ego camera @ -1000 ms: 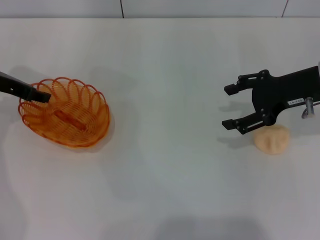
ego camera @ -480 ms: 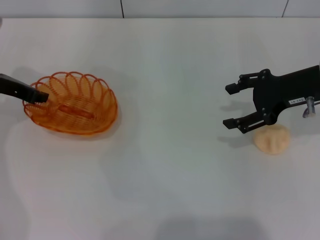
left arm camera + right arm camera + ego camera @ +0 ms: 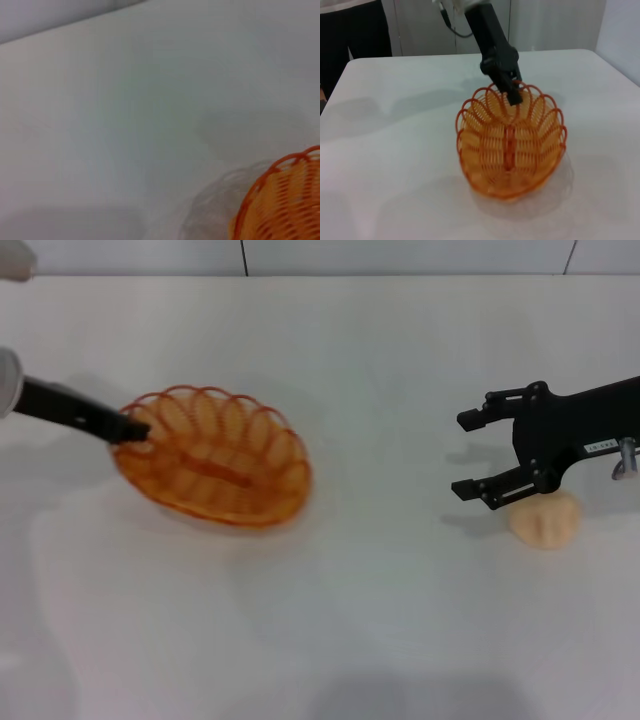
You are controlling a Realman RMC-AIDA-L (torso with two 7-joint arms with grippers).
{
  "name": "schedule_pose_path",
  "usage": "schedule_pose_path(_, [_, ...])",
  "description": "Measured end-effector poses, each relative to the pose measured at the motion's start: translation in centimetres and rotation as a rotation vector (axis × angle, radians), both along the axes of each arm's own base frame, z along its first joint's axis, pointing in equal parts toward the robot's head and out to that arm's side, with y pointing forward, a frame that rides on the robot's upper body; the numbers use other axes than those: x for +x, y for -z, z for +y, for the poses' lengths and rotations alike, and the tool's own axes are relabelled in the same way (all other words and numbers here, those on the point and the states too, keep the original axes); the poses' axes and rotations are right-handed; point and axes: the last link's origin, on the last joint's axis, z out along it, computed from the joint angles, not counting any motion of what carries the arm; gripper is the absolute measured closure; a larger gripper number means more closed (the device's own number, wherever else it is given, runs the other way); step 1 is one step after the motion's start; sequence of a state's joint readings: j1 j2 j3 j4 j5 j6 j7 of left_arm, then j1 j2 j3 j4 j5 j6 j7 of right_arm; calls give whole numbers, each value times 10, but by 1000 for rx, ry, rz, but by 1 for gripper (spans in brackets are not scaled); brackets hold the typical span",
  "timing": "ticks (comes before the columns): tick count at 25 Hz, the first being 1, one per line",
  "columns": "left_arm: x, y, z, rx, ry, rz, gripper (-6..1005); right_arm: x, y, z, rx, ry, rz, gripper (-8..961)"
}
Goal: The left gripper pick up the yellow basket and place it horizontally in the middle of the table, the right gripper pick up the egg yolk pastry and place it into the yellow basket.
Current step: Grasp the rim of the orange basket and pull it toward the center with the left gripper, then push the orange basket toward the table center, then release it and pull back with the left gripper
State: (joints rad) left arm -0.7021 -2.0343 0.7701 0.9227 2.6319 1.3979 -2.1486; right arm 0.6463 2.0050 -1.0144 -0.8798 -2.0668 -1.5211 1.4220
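The yellow basket (image 3: 215, 462) is tilted in my left gripper and is still short of its place. Next, I turn it straight and take it to the middle of the table (image 3: 336, 480) before I open my left gripper.
The yellow basket (image 3: 215, 455), an oval orange-yellow wire basket, is left of the table's middle in the head view. My left gripper (image 3: 132, 429) is shut on its left rim and holds it. The basket also shows in the right wrist view (image 3: 511, 142) with the left gripper (image 3: 512, 95) clamped on its far rim, and its edge shows in the left wrist view (image 3: 280, 205). The egg yolk pastry (image 3: 545, 518), a pale beige bun, lies at the right. My right gripper (image 3: 468, 454) is open and empty just above and left of the pastry.
The white table (image 3: 380, 620) runs to a back edge against a grey wall (image 3: 400, 255). A person in dark clothes (image 3: 355, 27) stands beyond the table's far side in the right wrist view.
My left gripper has carried the basket to the right, toward the table's middle. The right gripper and the pastry have hardly moved.
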Motion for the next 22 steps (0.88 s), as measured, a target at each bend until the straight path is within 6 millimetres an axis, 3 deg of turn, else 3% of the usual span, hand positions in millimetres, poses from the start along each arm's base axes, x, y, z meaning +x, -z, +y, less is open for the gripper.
schedule_pose_path(5, [27,-4,-4,3,-21,-114,852,1,-1,-1,-1,-9,-1,84])
schedule_pose_path(15, [61,13,-5,-15,-122,-299,910,8,-7,-5,19,-35,-15,85])
schedule_pose_path(22, [69,30,-9,-43,-262,-321,909,8,-10,-7,25,-62,-24,84])
